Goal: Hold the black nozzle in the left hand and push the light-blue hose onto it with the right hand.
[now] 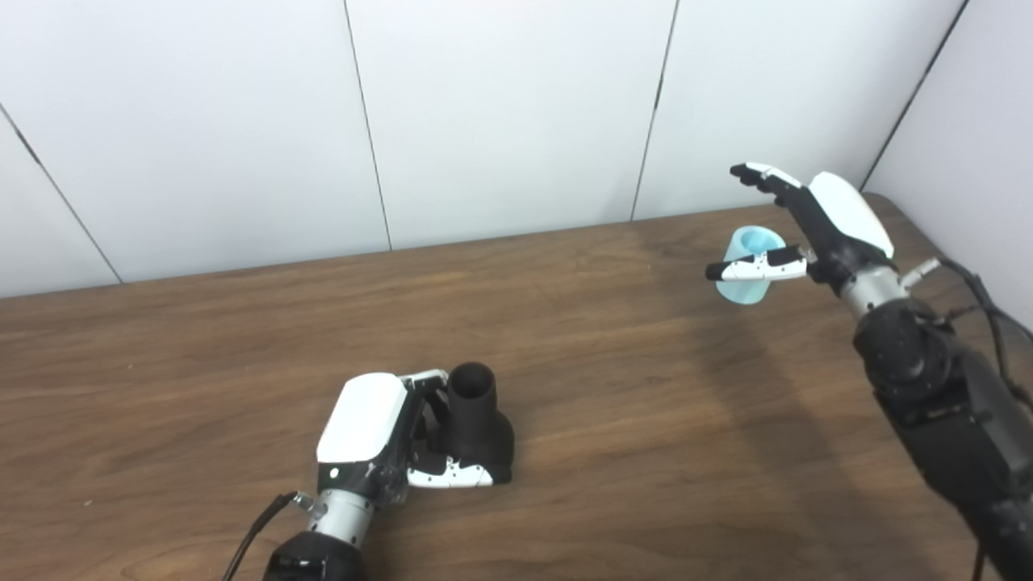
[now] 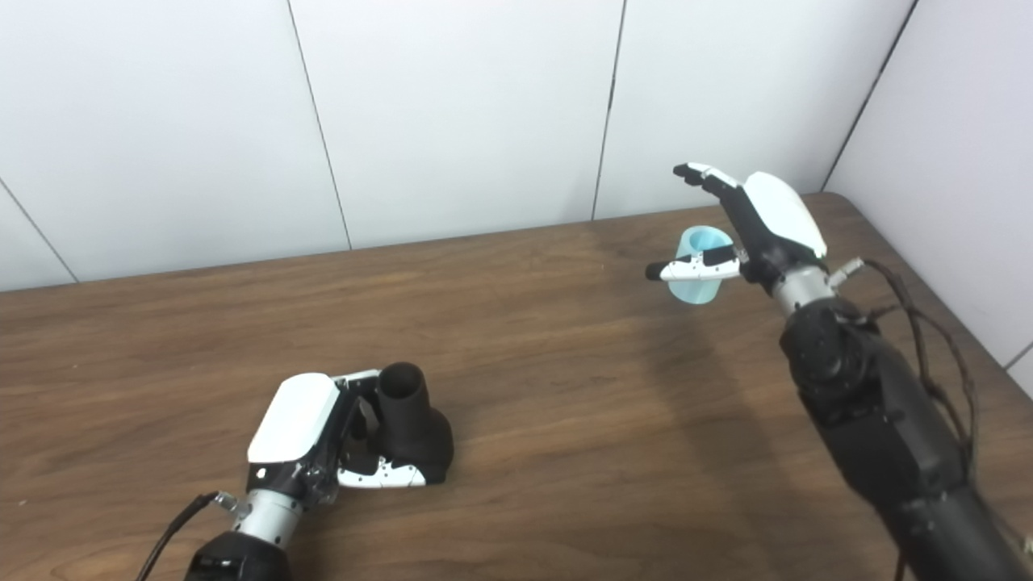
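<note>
The black nozzle's neck gets wider toward its base, so the light-blue hose will slip down the neck and stop at the base when the robot pushes.
The black nozzle stands upright on the wooden table, round mouth up, at the near left. My left hand is wrapped around its wide base, fingers behind it and thumb across the front. The light-blue hose piece is a short tube standing on the table at the far right. My right hand hovers just beside and above it, open, fingers stretched up and left, thumb crossing in front of the tube without closing on it.
White wall panels rise directly behind the table's far edge, and a side wall closes the right corner. Cables run along my right forearm. Bare wood lies between the two hands.
</note>
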You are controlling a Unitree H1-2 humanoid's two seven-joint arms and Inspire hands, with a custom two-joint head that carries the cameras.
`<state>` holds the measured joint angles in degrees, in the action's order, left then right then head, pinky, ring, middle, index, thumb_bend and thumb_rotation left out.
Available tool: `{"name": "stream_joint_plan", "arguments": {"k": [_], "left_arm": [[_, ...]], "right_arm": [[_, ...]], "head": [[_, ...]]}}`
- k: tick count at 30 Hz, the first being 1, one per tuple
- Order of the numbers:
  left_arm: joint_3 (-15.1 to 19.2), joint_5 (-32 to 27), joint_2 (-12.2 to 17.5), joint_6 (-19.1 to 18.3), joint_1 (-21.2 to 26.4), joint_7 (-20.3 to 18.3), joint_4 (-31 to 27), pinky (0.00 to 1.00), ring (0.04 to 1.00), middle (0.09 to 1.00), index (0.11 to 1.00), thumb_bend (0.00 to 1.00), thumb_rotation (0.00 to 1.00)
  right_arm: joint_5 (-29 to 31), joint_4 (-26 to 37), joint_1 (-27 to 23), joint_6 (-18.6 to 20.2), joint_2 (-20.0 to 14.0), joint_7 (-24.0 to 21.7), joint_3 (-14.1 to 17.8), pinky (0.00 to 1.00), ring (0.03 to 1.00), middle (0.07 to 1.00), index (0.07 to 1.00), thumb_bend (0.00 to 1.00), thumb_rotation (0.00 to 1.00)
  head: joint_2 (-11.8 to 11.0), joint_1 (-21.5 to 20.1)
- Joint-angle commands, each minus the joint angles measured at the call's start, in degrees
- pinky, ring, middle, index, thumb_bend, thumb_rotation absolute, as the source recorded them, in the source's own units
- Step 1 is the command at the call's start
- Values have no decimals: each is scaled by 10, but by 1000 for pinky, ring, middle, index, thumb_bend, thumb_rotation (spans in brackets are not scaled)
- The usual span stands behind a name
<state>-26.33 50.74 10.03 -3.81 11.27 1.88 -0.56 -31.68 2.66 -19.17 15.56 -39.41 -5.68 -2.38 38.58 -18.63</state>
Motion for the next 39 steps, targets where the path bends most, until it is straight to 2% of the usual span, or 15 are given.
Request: {"name": "stream_joint_plan", "arguments": {"k": [1,3,6,10,15,18,22,24,28,35,39], "left_arm": [[-4,5,13,-2,-8,-20,19,270,333,476,486,525,0],[-3,6,14,-2,-7,-21,18,273,334,477,486,525,0],[-1,5,13,-6,-8,-23,18,272,332,476,486,525,0],[0,4,13,-6,-9,-25,17,263,329,476,486,525,0],[-2,7,17,-2,-10,-24,14,264,330,476,486,525,0],[-2,9,18,-7,-9,-29,11,271,333,476,486,526,0],[-1,9,17,-11,-7,-34,11,284,338,476,486,526,0],[-1,7,17,-9,-6,-32,16,282,337,476,486,525,0],[0,6,17,-7,-4,-28,23,280,338,476,486,526,0],[2,2,20,-2,-4,-28,25,285,340,476,486,525,0],[2,3,22,-3,-3,-30,23,286,342,476,486,525,0]], "right_arm": [[-34,-10,-32,-15,-30,-2,-6,850,901,882,874,760,300],[-53,-36,-46,-21,-40,-5,-18,832,901,879,863,816,254],[-68,-68,-66,-19,-54,-23,-32,905,927,896,866,859,233],[-77,-106,-91,-18,-59,-39,-45,927,934,900,859,879,232],[-91,-122,-112,5,-57,-78,-62,933,942,894,860,873,254],[-94,-130,-119,13,-51,-84,-65,861,909,869,842,895,261],[-88,-142,-118,0,-42,-67,-61,666,783,813,815,934,188],[-77,-142,-116,-3,-38,-69,-56,636,754,803,812,930,161],[-68,-157,-118,-12,-34,-67,-54,620,712,778,802,924,136],[-66,-177,-127,-13,-33,-71,-56,604,693,762,782,907,114],[-61,-186,-127,-20,-32,-67,-55,630,706,765,772,892,99]], "head": [[1,1],[1,3],[0,6],[1,7],[2,6],[3,6],[4,6],[4,7],[2,5],[3,5],[3,4]]}}
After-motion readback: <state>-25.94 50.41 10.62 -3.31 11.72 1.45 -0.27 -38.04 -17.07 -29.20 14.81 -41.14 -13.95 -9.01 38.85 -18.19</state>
